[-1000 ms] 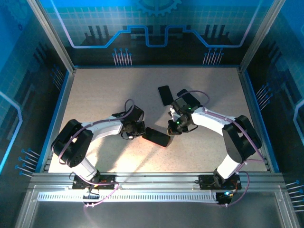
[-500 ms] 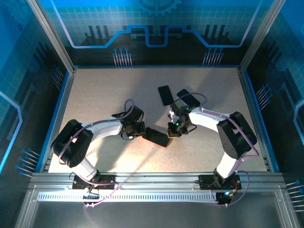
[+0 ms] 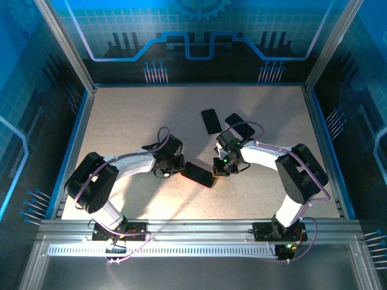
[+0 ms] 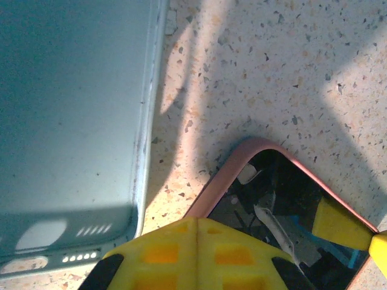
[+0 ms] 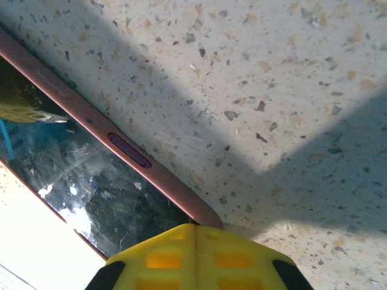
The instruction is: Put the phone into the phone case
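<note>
My left gripper is at the corner of the phone. The phone lies slanted (image 3: 198,174) to the phone case, so my left gripper should go to its near long side (image 3: 194,181) and help straighten it.
The phone (image 3: 198,174) lies flat on the speckled table, screen up, dark glass in a pink rim, between my two grippers. My left gripper (image 3: 179,167) is shut, and its yellow tips (image 4: 196,225) meet over the phone's (image 4: 284,208) near corner. In the left wrist view a grey-green phone case (image 4: 66,121) lies flat just left of the phone, a strip of table between them. My right gripper (image 3: 219,170) is also shut. Its tips (image 5: 195,229) rest at the opposite corner of the phone (image 5: 91,181), near the purple side button (image 5: 129,150). Neither gripper holds anything.
Two dark flat slabs (image 3: 210,121) (image 3: 240,125) lie side by side behind the right arm. Raised metal walls (image 3: 81,127) edge the table on the left, right and back. Open floor stretches toward the back left.
My right gripper has come down and left until it meets the phone's right end. The phone and the left gripper have stayed in place.
</note>
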